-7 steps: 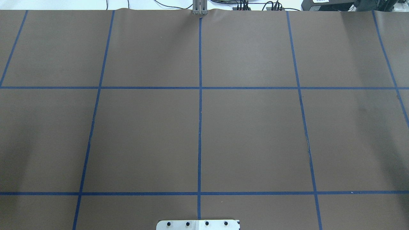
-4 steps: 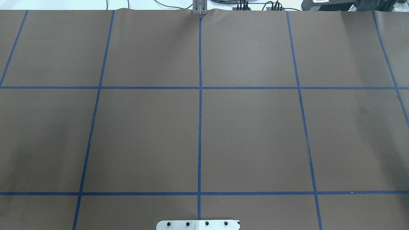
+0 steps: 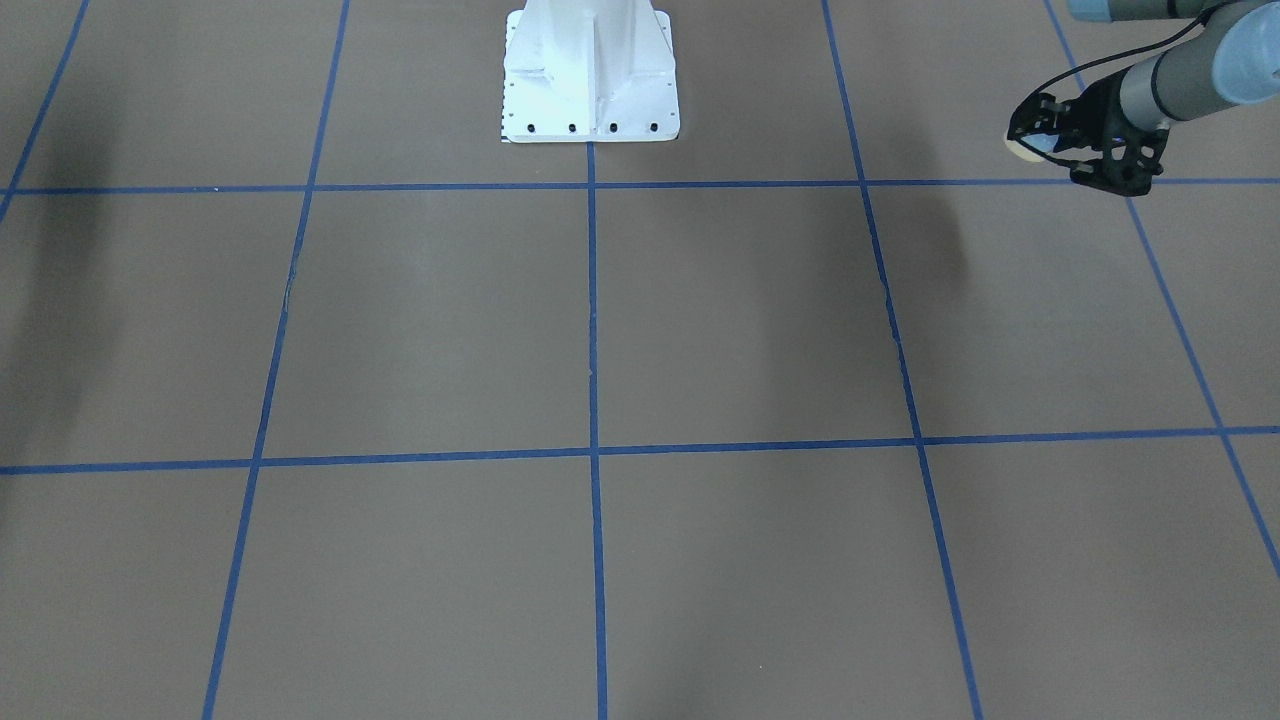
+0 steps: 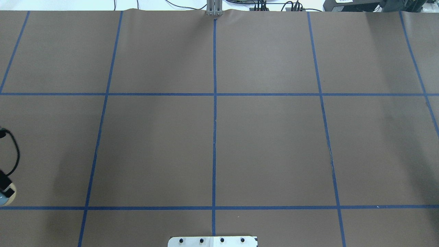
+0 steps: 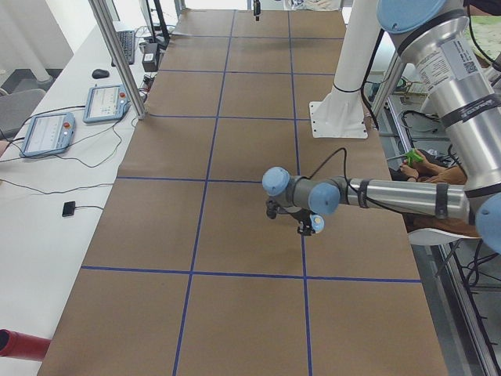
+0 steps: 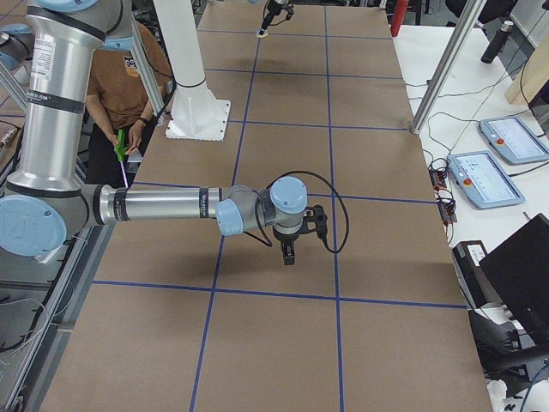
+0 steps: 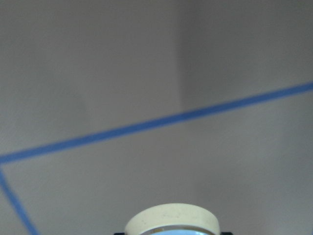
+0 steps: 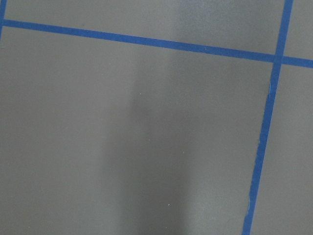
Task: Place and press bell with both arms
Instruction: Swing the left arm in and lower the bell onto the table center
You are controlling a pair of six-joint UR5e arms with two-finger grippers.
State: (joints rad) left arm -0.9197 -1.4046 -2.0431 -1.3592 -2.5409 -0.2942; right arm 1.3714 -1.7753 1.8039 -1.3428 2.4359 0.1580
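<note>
The bell's cream base (image 3: 1022,151) is free below the gripper's fingers, so my left gripper should keep going to the mat's clear middle line (image 3: 593,330) and let go once the base touches the mat.
My left gripper (image 3: 1040,130) is shut on the bell (image 3: 1030,146), a light-blue dome with a cream base, and holds it above the brown table, tipped on its side. In the overhead view the bell (image 4: 7,194) just shows at the left edge, below the gripper's black cable. In the exterior left view the bell (image 5: 319,225) hangs under the near arm's wrist. The left wrist view shows the bell's cream base and part of its light-blue dome (image 7: 171,221) at the bottom. My right gripper (image 6: 290,251) hangs low over the table in the exterior right view; I cannot tell if it is open.
The white pedestal (image 3: 590,75) stands at the robot's edge of the table. Blue tape lines (image 4: 214,113) divide the brown mat. A person in a brown shirt (image 6: 129,81) sits behind the robot. Two teach pendants (image 5: 47,133) lie on the white side table.
The left gripper with the bell and its cable have come into the overhead view at the left edge; earlier that view showed only the bare mat.
</note>
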